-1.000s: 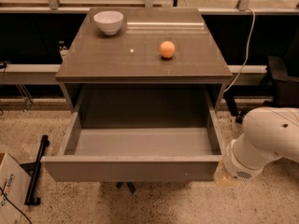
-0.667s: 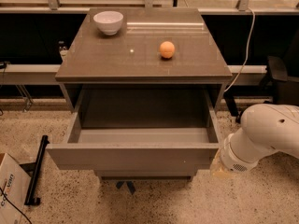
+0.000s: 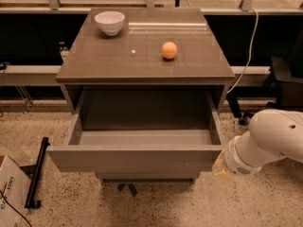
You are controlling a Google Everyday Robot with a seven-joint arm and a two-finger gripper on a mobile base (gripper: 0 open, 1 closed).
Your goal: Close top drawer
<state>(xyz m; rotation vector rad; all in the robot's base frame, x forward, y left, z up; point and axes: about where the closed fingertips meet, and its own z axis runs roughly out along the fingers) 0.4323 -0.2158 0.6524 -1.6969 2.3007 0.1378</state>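
Note:
The top drawer's front panel is at my gripper, and the drawer's inside is clear. I should keep moving onto the panel and push until the drawer closes.
The top drawer of the grey-brown cabinet stands pulled well out, and its inside looks empty. Its plain flat front panel faces me. My white arm reaches in from the right. Its gripper is at the right end of the drawer's front panel, low by the corner, mostly hidden behind the wrist.
A white bowl and an orange ball sit on the cabinet top. A cardboard box and a black bar lie on the floor at the left. A cable and a dark chair are on the right.
The drawer has slid some way in toward the cabinet, and my arm has moved with it at the front panel's right end.

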